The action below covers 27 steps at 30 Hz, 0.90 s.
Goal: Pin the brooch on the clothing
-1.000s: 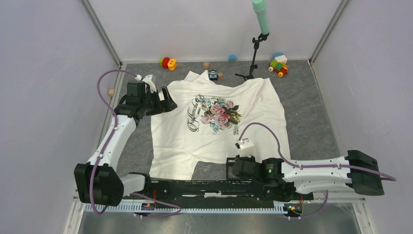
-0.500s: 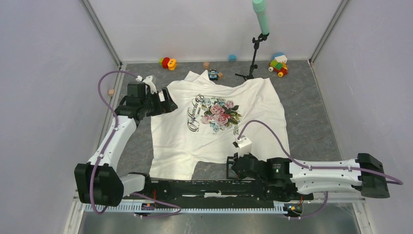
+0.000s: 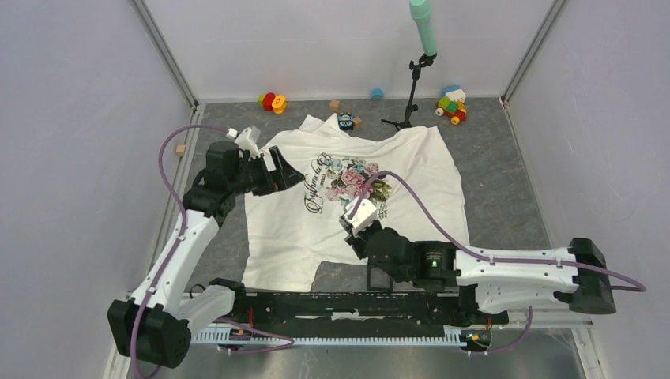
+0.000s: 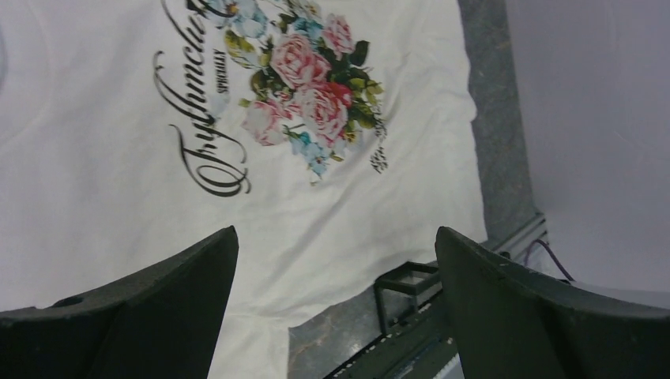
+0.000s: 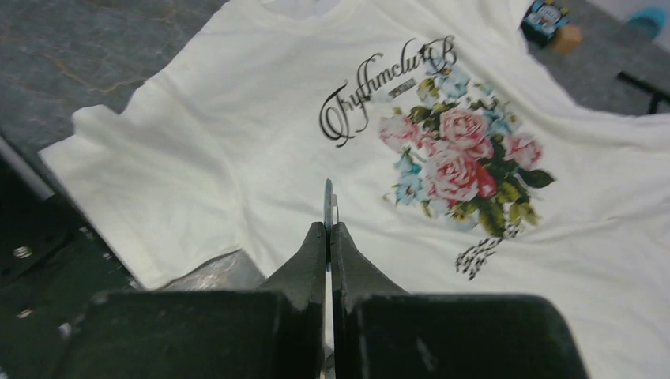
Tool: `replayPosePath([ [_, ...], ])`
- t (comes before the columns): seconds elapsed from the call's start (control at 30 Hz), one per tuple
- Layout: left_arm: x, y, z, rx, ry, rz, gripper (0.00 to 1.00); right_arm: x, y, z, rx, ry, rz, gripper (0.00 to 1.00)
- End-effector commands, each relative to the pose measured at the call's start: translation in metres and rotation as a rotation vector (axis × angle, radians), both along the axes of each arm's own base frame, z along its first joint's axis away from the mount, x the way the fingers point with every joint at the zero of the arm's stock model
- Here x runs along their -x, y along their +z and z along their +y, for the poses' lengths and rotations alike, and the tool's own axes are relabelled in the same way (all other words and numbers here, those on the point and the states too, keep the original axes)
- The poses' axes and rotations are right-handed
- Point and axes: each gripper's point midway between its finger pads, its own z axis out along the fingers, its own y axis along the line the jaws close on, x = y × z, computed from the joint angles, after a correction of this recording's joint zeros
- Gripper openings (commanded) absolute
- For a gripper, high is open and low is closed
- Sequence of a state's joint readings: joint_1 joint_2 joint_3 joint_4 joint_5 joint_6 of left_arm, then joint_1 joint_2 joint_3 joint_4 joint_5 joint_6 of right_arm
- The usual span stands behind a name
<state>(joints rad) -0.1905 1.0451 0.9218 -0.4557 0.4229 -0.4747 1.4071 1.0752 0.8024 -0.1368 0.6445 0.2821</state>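
Note:
Only a thin edge of the brooch shows past my right gripper's closed fingers, so next my empty left gripper takes that edge to free my right gripper.
The white T-shirt lies flat on the grey table, with its rose print and black script in the middle. It fills the left wrist view and the right wrist view. My right gripper hovers over the shirt's lower part, just below the print. It is shut on the brooch, which shows only as a thin edge sticking out past the fingertips. My left gripper is open and empty above the shirt's left side, beside the script. Its jaws stand wide apart.
A black square frame holder stands at the shirt's near edge, also in the left wrist view. A small black-and-blue toy sits by the far sleeve. A stand with a green top, toys and a small cube lie beyond the shirt.
My right gripper has risen from the frame holder and moved up and left over the shirt's lower part. My left gripper has moved right, over the shirt's left side.

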Motion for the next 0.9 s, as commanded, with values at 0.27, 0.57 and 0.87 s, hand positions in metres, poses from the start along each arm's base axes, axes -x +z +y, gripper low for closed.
replayPosePath([
  [0.27,0.042,0.018,-0.052,0.332,-0.066,0.083,1.0,-0.045,0.05,0.038,0.108,-0.074,-0.412,0.0],
  [0.57,0.044,0.015,-0.071,0.379,-0.081,0.12,1.0,-0.051,0.045,0.056,0.147,-0.047,-0.465,0.0],
  [0.87,0.052,0.006,-0.083,0.382,-0.099,0.157,0.67,-0.054,0.041,0.064,0.162,-0.029,-0.482,0.0],
])
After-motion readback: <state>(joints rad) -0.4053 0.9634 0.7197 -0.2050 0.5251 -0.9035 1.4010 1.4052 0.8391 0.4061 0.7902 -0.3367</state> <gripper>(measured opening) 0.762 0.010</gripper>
